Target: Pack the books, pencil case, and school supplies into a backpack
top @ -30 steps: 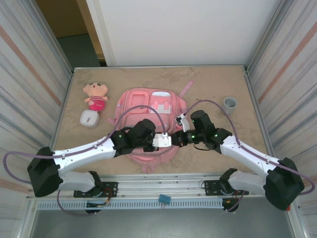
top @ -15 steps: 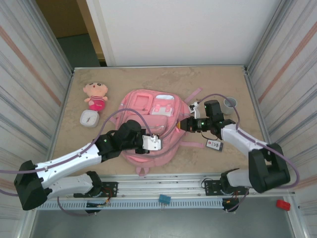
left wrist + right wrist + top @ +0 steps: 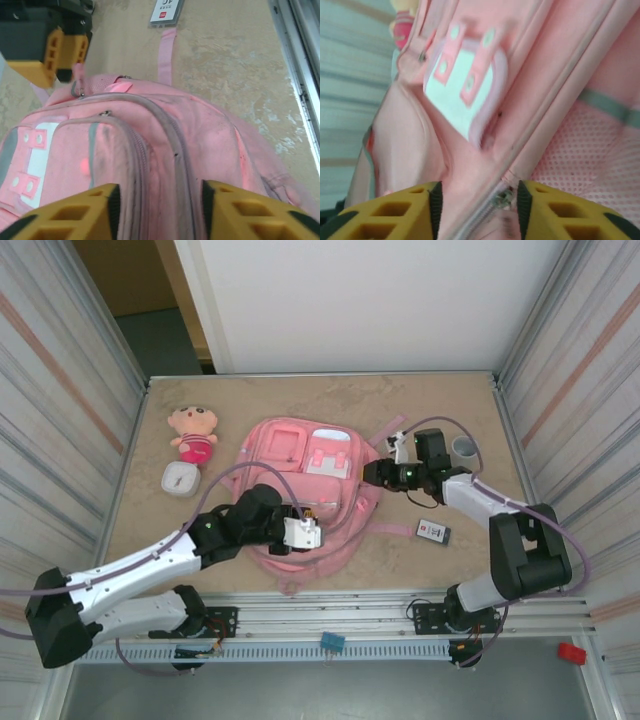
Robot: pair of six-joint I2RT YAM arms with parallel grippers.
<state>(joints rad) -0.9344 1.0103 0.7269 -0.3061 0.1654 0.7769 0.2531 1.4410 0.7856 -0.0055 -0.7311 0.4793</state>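
The front pocket's zipper pull (image 3: 105, 113) is near my right gripper, and the pocket's rim (image 3: 133, 200) is loose. My left gripper should pinch the pocket's rim first, before my right gripper pulls.
The pink backpack (image 3: 300, 455) lies flat in the middle of the table. My left gripper (image 3: 310, 534) hovers over its near middle part. In the left wrist view it (image 3: 160, 200) is open, its fingers either side of the zipper ridges of the backpack (image 3: 150, 125). My right gripper (image 3: 370, 474) is at the backpack's right edge. It (image 3: 477, 200) is open too, with a metal zipper pull (image 3: 502, 196) between its fingers over the backpack (image 3: 560, 65). One of the school supplies, a small flat white rectangle (image 3: 433, 531) (image 3: 166, 11), lies on the table right of the backpack. The books and pencil case are out of view.
A pink-and-tan plush doll (image 3: 192, 433) and a small white square thing (image 3: 180, 478) sit left of the backpack. A grey ring-shaped cylinder (image 3: 463, 448) stands at the back right. A pink strap (image 3: 385, 430) trails behind the backpack. Striped curtains close in both sides.
Both grippers were shut close together at the backpack's near side; they have moved apart and opened. The right one swung out to the backpack's right edge. The white rectangle came into view.
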